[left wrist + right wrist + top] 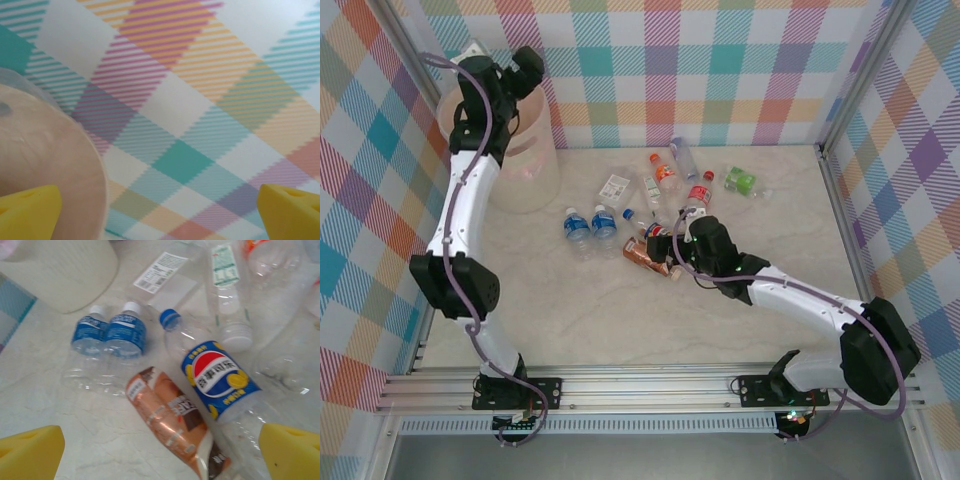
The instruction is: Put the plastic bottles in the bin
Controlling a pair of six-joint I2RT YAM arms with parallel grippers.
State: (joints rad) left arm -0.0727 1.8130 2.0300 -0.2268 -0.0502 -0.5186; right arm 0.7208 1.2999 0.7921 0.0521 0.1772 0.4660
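Open space (544, 234) is beside the blue-labelled bottle nearest the bin, so my left gripper keeps going to that bottle with fingers wide and closes around its label (576, 224).
The cream-white bin (525, 165) stands at the back left, and my left gripper (527, 68) hangs open over its rim. In the left wrist view its yellow fingertips (30, 210) stand wide apart with nothing between them, the bin's wall (45, 160) at lower left. Several plastic bottles lie mid-table. My right gripper (672, 250) hovers open just above a brown-labelled bottle (167, 417), beside a blue Pepsi bottle (220, 375). Two blue-labelled bottles (107, 335) lie side by side to its left.
Further back lie a white-labelled bottle (616, 186), an orange-capped one (663, 170), a red-labelled one (698, 195) and a green-labelled one (740, 181). Plaid walls close the table on three sides. An aluminium rail (640, 385) runs along the near edge.
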